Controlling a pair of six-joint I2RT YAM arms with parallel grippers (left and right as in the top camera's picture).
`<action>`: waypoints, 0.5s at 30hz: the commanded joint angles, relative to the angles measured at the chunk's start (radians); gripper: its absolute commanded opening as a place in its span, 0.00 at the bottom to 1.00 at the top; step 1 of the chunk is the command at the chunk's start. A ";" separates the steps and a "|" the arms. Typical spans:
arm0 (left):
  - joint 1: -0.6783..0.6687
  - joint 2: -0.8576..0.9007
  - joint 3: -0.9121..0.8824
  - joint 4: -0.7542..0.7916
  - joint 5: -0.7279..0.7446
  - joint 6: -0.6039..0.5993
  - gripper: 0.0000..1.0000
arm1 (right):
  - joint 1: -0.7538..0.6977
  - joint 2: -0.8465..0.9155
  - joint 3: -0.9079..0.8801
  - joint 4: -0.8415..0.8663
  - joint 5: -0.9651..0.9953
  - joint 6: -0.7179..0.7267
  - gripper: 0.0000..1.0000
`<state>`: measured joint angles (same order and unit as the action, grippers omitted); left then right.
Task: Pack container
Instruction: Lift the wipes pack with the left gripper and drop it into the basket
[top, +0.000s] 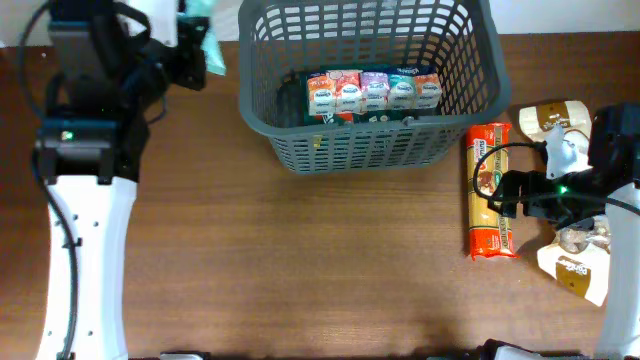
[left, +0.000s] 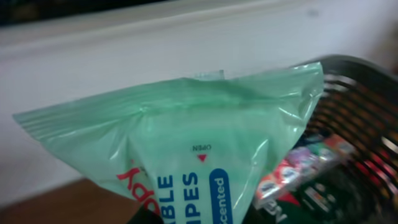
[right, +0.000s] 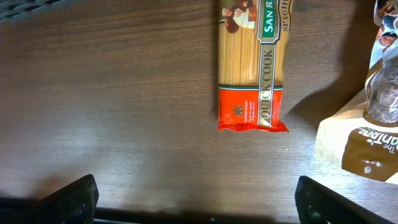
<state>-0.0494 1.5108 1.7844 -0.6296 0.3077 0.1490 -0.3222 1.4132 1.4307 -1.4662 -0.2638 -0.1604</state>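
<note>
My left gripper is holding the green wipes packet, and the gap (top: 289, 98) beside the cartons is open for it. The gripper should keep going over the basket's rim (top: 247, 75) and let go of the packet there.
The container (top: 370, 150), a dark grey latticed basket, stands at the back centre with a row of small cartons (top: 372, 90) on its base. My left gripper (top: 195, 50) is raised left of the basket and shut on a green wipes packet (top: 200, 18). The packet fills the left wrist view (left: 186, 143), with the basket's rim (left: 367, 87) and the cartons (left: 298, 165) behind it on the right. My right gripper (right: 199, 202) is open and empty above the table. It hovers by an orange spaghetti packet (right: 252, 68) that lies right of the basket (top: 490, 190).
Two brown-and-white pouches lie at the far right, one behind the right arm (top: 548, 118) and one in front of it (top: 575, 270). The front one also shows in the right wrist view (right: 360, 134). A white wall runs behind the table (left: 186, 43).
</note>
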 joint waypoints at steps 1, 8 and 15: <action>-0.056 0.039 0.007 0.019 0.134 0.163 0.02 | -0.005 0.001 0.015 -0.001 -0.017 -0.007 0.99; -0.188 0.146 0.008 0.032 0.141 0.351 0.06 | -0.005 0.001 0.015 -0.001 -0.017 -0.007 0.99; -0.287 0.256 0.008 0.055 -0.030 0.463 0.10 | -0.005 0.001 0.015 -0.019 -0.017 -0.007 0.99</action>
<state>-0.3164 1.7329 1.7844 -0.5930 0.3763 0.5262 -0.3222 1.4132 1.4307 -1.4750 -0.2642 -0.1608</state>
